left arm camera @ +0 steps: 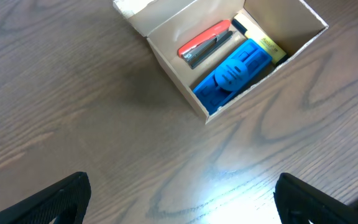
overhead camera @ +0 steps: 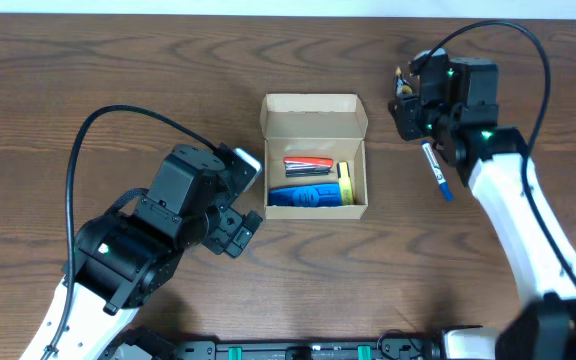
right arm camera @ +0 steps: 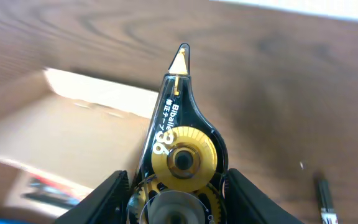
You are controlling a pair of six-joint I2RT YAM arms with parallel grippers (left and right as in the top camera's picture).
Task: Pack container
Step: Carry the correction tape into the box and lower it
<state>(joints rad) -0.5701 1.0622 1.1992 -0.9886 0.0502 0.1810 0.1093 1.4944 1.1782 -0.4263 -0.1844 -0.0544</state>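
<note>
My right gripper should keep carrying the dispenser into the box (overhead camera: 318, 181) and let go of it there, because there is a free strip (overhead camera: 301, 181) between the red stapler and the blue item.
The container (overhead camera: 313, 117) is a tan cardboard box with its flap lid open, at the table's middle. It holds a red stapler (overhead camera: 309, 164), a blue item (overhead camera: 306, 197) and a yellow highlighter (overhead camera: 346, 183). It also shows in the left wrist view (left arm camera: 166, 50) and the right wrist view (right arm camera: 73, 134). My right gripper (overhead camera: 406, 104) is shut on a correction tape dispenser (right arm camera: 180, 155) with gold wheels, held above the table to the right of the box. My left gripper (left arm camera: 179, 202) is open and empty, left of the box.
A blue pen (overhead camera: 436, 172) lies on the table to the right of the box, under my right arm; its tip shows in the right wrist view (right arm camera: 325, 199). The table is dark wood.
</note>
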